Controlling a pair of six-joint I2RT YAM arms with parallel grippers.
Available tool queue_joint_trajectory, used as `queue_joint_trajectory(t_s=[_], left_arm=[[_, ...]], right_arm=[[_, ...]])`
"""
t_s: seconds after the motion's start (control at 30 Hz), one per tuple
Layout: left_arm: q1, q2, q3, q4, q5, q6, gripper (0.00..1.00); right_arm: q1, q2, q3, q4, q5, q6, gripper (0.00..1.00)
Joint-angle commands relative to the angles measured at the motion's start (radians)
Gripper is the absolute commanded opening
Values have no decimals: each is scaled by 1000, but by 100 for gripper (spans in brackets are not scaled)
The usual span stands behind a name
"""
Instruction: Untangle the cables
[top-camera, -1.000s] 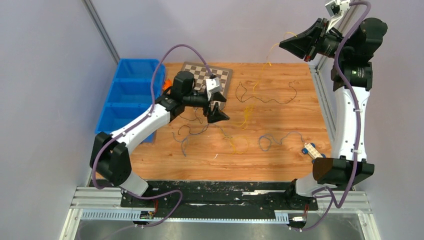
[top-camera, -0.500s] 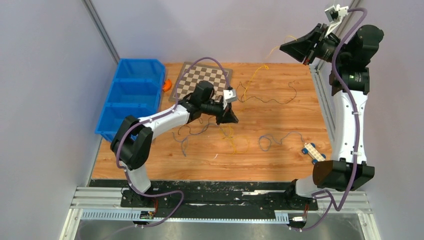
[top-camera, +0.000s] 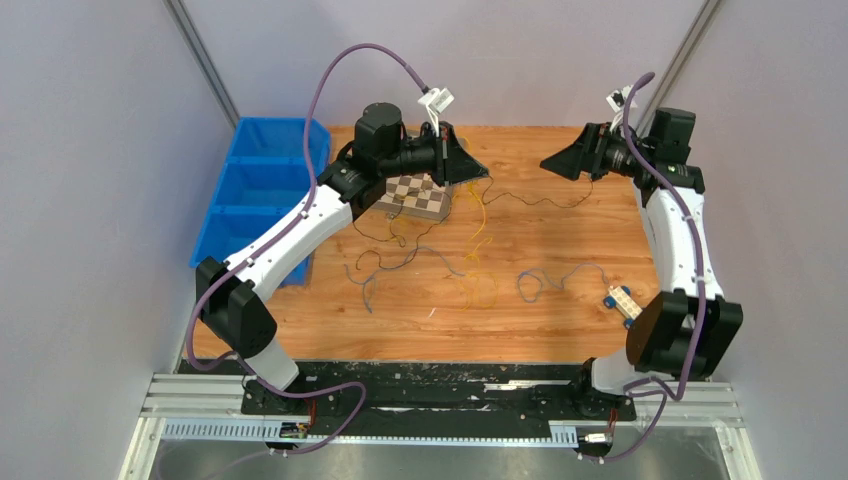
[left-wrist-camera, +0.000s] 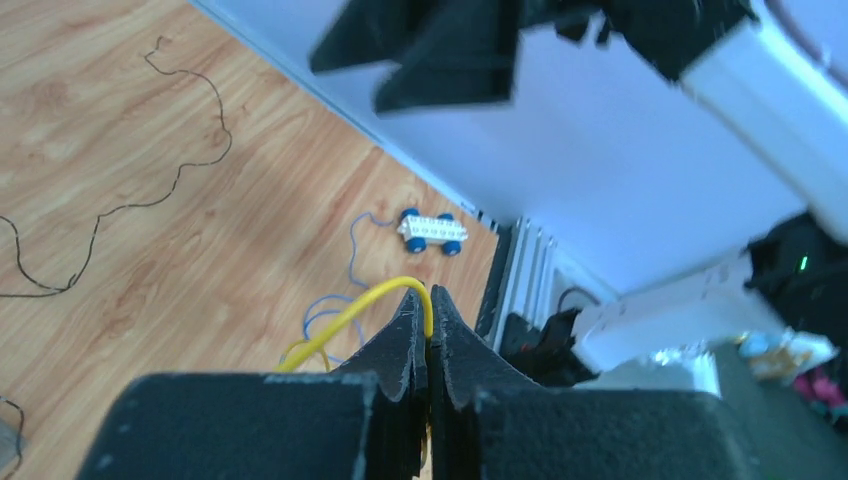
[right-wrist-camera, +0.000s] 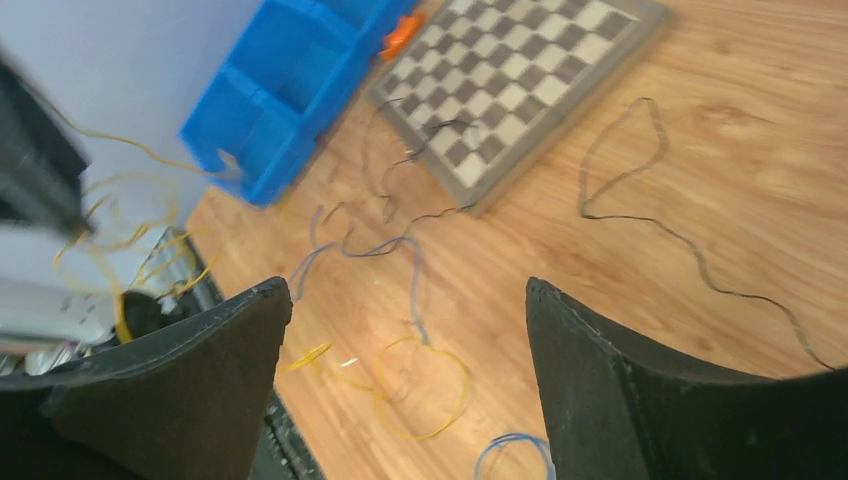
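My right gripper should hold the tangle (top-camera: 478, 200) while my left gripper grabs a piece of the cable and pulls it, because the yellow cable's loops (right-wrist-camera: 135, 240) are hanging tangled under my left gripper.
The cables lie spread over the wooden table. My left gripper (top-camera: 472, 168) (left-wrist-camera: 428, 300) is raised above the back middle of the table and shut on a yellow cable (left-wrist-camera: 355, 312). The yellow cable (top-camera: 482, 228) hangs down to loops on the wood (right-wrist-camera: 432, 388). A black cable (top-camera: 540, 200) (right-wrist-camera: 650, 215) lies at the back right. A blue cable (top-camera: 545, 281) curls at the front right, and a blue-grey one (top-camera: 385, 262) (right-wrist-camera: 400, 248) lies left of centre. My right gripper (top-camera: 553, 164) (right-wrist-camera: 405, 300) hovers open facing the left one, with nothing between its fingers.
A checkered board (top-camera: 416, 195) (right-wrist-camera: 520, 80) lies at the back left under the left arm. Blue bins (top-camera: 255, 190) (right-wrist-camera: 290, 90) stand along the left edge, an orange item (right-wrist-camera: 403, 33) beside them. A small white-and-blue toy car (top-camera: 622, 302) (left-wrist-camera: 432, 230) sits at the right front.
My left gripper shut on the yellow cable at the table and lifted it up and back. My right gripper let go of the yellow cable, opened and came down towards the middle.
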Motion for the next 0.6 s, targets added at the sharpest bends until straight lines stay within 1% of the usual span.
queue_joint_trajectory(t_s=[0.0, 0.07, 0.13, 0.17, 0.33, 0.37, 0.4, 0.5, 0.53, 0.57], left_arm=[[-2, 54, 148, -149, -130, -201, 0], [-2, 65, 162, -140, -122, -241, 0], [-4, 71, 162, -119, -103, -265, 0], [-6, 72, 162, -117, -95, -270, 0], [-9, 63, 154, -112, -87, -292, 0], [-9, 62, 153, -108, -84, -297, 0], [-9, 63, 152, -94, -71, -314, 0], [-9, 70, 154, -83, -31, -344, 0], [-6, 71, 158, -91, -16, -344, 0], [-2, 72, 158, -94, -6, -341, 1]], right_arm=[[64, -159, -46, -66, -229, -69, 86], [158, -177, -61, -112, -198, -134, 86], [282, -184, -66, -127, -129, -188, 87], [319, -180, -65, -128, -104, -211, 87], [407, -122, -21, -130, -83, -220, 89], [425, -113, -14, -129, -72, -228, 88], [445, -102, -10, -129, -65, -238, 84], [471, -85, -7, -130, -74, -254, 32], [469, -86, -6, -131, -84, -258, 17], [469, -92, -4, -133, -87, -266, 6]])
